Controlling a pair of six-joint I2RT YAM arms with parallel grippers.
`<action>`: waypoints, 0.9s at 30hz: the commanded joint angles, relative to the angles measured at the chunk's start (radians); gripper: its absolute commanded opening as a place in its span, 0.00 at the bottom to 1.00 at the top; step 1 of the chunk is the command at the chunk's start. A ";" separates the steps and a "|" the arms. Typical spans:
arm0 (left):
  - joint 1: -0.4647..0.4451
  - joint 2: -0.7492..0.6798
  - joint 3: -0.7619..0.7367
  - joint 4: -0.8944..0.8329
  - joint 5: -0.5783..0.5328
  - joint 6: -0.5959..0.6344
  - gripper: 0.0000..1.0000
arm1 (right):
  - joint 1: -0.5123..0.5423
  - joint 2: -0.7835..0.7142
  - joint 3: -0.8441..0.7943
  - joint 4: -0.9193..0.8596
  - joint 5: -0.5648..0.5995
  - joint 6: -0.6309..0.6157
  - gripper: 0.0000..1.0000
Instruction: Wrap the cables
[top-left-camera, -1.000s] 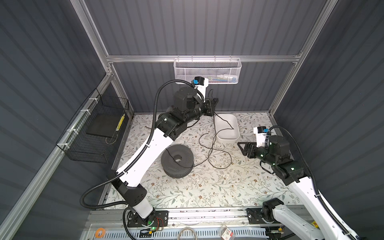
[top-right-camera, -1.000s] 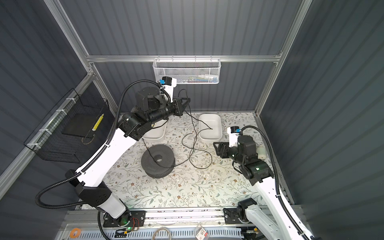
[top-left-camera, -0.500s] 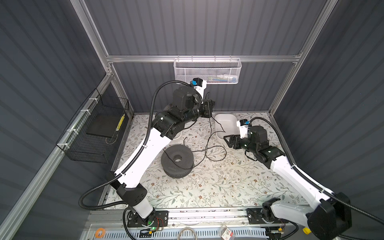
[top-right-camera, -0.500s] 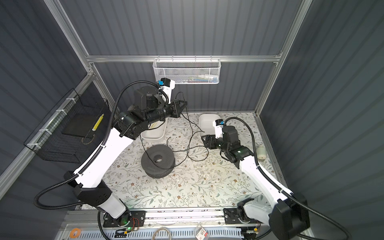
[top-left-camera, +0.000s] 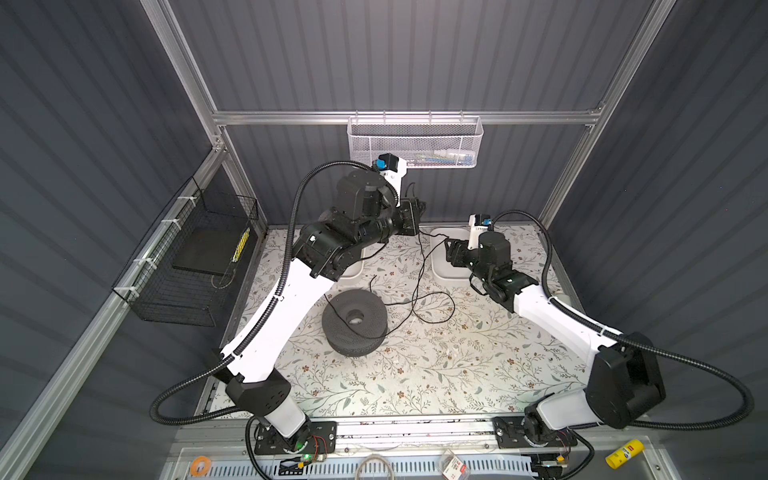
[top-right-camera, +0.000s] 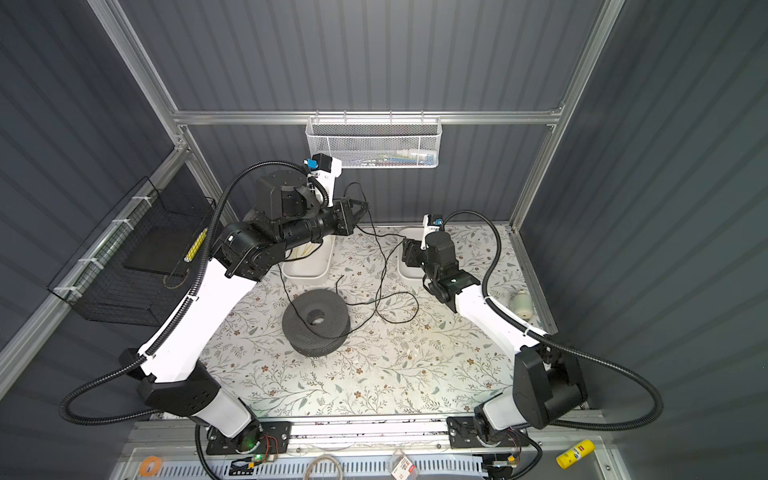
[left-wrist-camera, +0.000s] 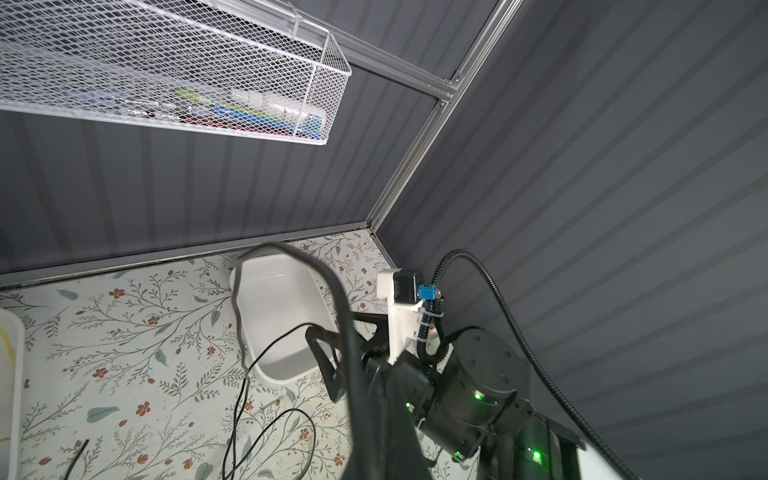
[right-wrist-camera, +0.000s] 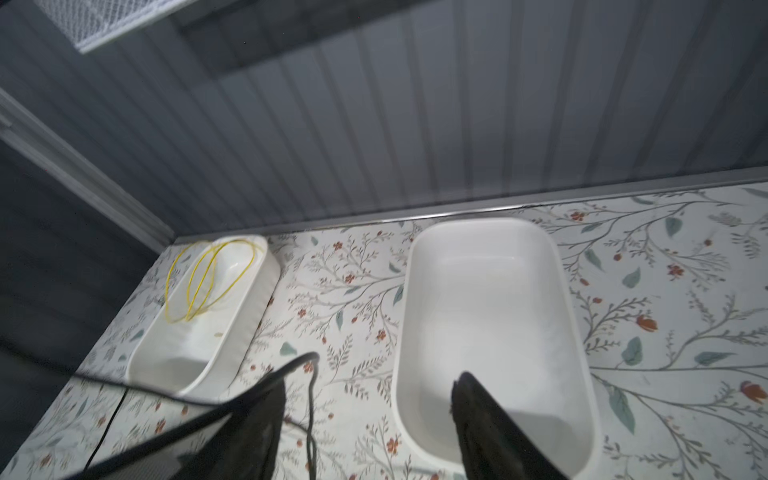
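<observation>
The robot's right gripper should take the hanging part of the cable (top-left-camera: 423, 261) and both grippers should pull apart, because the black cable hangs in slack loops (top-left-camera: 436, 307) from the robot's left gripper to the mat.
The cable is a thin black cord (top-left-camera: 420, 266), and in both top views it hangs from my left gripper (top-left-camera: 417, 212) (top-right-camera: 362, 208), raised near the back wall and shut on it. From there the cord drops to the floral mat, loops (top-right-camera: 415, 305) and trails over a dark grey spool (top-left-camera: 355, 322) (top-right-camera: 316, 322). In the left wrist view the cord (left-wrist-camera: 345, 324) runs blurred from the closed jaws. My right gripper (top-left-camera: 448, 253) (right-wrist-camera: 370, 399) stands open over the edge of a white tray (right-wrist-camera: 490, 291). The cord (right-wrist-camera: 309, 386) bends past the tip of one of its fingers (right-wrist-camera: 266, 419).
A second white tray (top-right-camera: 307, 270) (right-wrist-camera: 216, 332) at the back left holds a thin yellow cord (right-wrist-camera: 195, 282). A white mesh basket (top-left-camera: 415, 143) hangs on the back wall and a black wire basket (top-left-camera: 187, 266) on the left wall. A small white object (top-right-camera: 521, 305) lies at the mat's right edge.
My right arm has reached back and leftward from the mat's right side to the white tray and the hanging cord. The left gripper has shifted slightly left, still holding the cord.
</observation>
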 joint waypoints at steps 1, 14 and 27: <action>-0.003 -0.080 -0.019 -0.026 -0.003 -0.010 0.00 | 0.002 0.026 0.040 0.184 0.191 -0.004 0.62; 0.008 -0.152 -0.077 -0.065 -0.032 0.072 0.00 | -0.031 -0.114 -0.057 0.097 -0.152 0.081 0.61; 0.021 -0.156 -0.069 -0.063 -0.017 0.052 0.00 | 0.267 -0.370 -0.482 0.376 -0.076 -0.368 0.70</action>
